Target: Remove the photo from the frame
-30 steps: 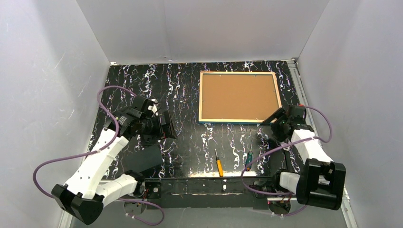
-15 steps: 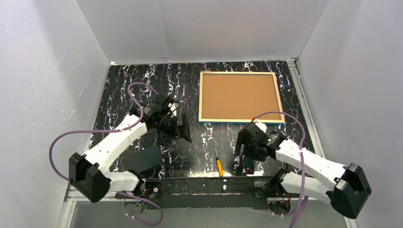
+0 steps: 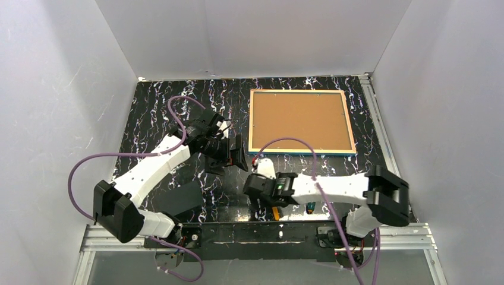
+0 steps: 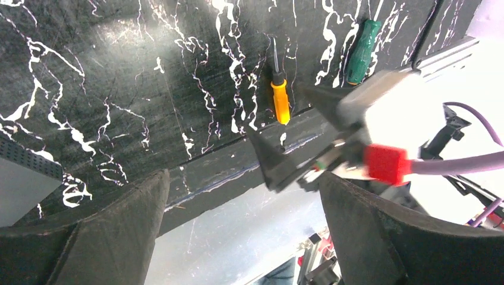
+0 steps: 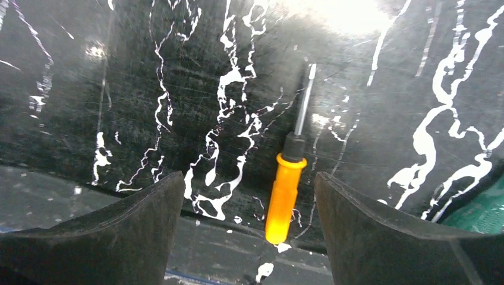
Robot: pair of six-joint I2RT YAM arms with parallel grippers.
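Observation:
Next, my right gripper picks up the orange screwdriver (image 3: 276, 213) so my left gripper can clamp it, because the screwdriver lies flat under my right gripper, away from my empty left gripper.
The frame (image 3: 299, 149) lies face down at the back right of the table, its light wood back up and a blue edge showing along the front. A brown backing board (image 3: 297, 120) fills it, so the photo is hidden. My left gripper (image 3: 238, 157) (image 4: 242, 178) hovers open just left of the frame's front left corner, holding nothing. My right gripper (image 3: 259, 203) (image 5: 248, 176) is open low over the table's front, its fingers straddling an orange screwdriver (image 5: 284, 196) (image 3: 274, 210) without touching it.
A green screwdriver (image 3: 311, 208) (image 5: 482, 212) lies just right of the orange one. A dark grey slab (image 3: 178, 199) rests at the front left. White walls enclose the table on three sides. A metal rail (image 3: 261, 233) runs along the near edge.
My right arm swung left from the frame's front right corner down over the orange screwdriver. My left arm reached right, closer to the frame's front left corner.

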